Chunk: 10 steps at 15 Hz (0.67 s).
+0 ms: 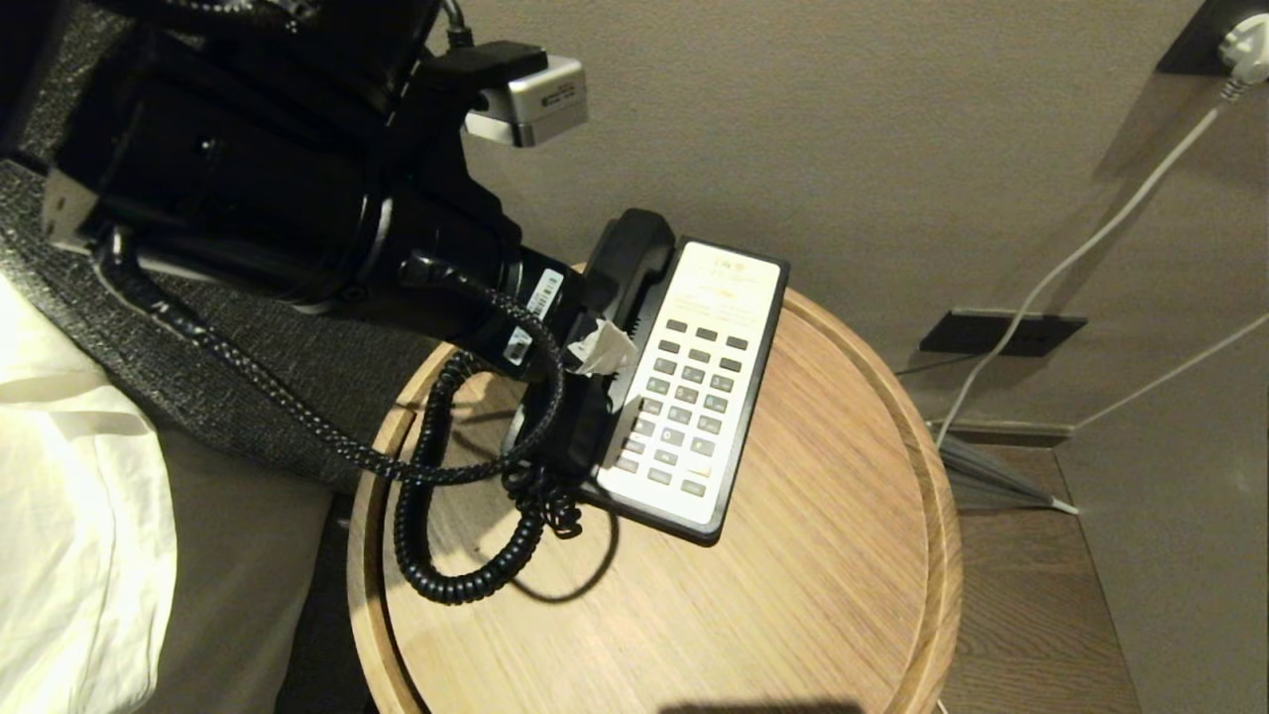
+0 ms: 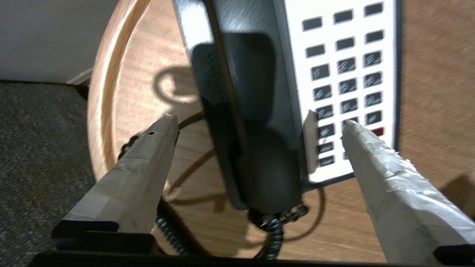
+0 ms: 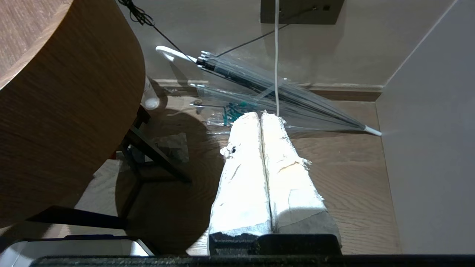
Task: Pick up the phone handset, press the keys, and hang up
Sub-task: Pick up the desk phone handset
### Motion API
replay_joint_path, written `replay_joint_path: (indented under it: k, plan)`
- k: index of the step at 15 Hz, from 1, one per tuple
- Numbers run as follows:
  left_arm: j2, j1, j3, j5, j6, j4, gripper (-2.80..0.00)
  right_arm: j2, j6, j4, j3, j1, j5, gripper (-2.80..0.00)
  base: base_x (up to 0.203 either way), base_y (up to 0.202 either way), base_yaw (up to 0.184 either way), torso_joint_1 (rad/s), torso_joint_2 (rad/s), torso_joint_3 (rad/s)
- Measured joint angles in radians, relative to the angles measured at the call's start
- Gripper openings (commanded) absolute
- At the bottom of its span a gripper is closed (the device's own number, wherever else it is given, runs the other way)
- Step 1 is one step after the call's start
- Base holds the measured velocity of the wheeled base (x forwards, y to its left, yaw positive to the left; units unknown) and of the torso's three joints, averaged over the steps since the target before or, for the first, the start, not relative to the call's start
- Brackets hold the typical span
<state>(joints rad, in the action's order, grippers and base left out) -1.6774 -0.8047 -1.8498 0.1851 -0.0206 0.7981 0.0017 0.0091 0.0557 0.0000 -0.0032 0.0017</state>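
My gripper will lift the handset, and the coiled cord (image 1: 411, 512) should stretch out after it and leave the phone in place, as the cord loops with slack (image 1: 458, 588).
The glossy black phone handset (image 1: 630, 248) lies in its cradle along the left side of the phone. The grey keys (image 1: 689, 397) sit in rows on the cream faceplate beside it. My left gripper (image 1: 610, 372) hovers over the handset's near half, open wide. In the left wrist view the handset (image 2: 241, 74) runs between the two taped fingers of the left gripper (image 2: 259, 122) without touching them. One fingertip stands over the table, the other over the keys (image 2: 345, 85) near the red one (image 2: 377, 131). The coiled cord (image 1: 426, 516) loops on the table. My right gripper (image 3: 261, 115) is shut and parked low beside the table.
The phone stands on a round wooden table (image 1: 942, 516) with a raised rim, close to a beige wall. A bed with a white pillow (image 1: 69, 496) is at the left. White cables (image 1: 1071, 268) hang on the wall. A clear umbrella (image 3: 282, 100) lies on the floor.
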Motion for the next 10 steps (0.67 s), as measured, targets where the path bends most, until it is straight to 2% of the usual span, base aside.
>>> replay_joint_path:
  k: [5,7,8,10]
  plan:
    - [-0.054,-0.010,-0.031,0.073,0.024,0.010,0.00,0.000,0.000,0.000,0.000,0.000,0.000,-2.80,0.000,0.000,0.000,0.000,0.00,0.000]
    - [-0.069,-0.010,-0.033,0.083,0.026,0.010,0.00,0.000,0.000,0.000,0.000,0.000,0.000,-2.80,0.000,0.000,0.000,0.000,0.00,0.000]
    - [-0.075,-0.010,-0.033,0.085,0.028,0.009,-2.80,0.000,0.000,0.000,0.000,0.000,0.000,-2.80,0.000,0.000,0.000,0.000,0.00,0.000]
    - [-0.083,-0.010,-0.034,0.085,0.039,0.008,-2.80,0.000,0.000,0.000,0.000,0.000,0.000,-2.80,0.000,0.000,0.000,0.000,0.00,0.000]
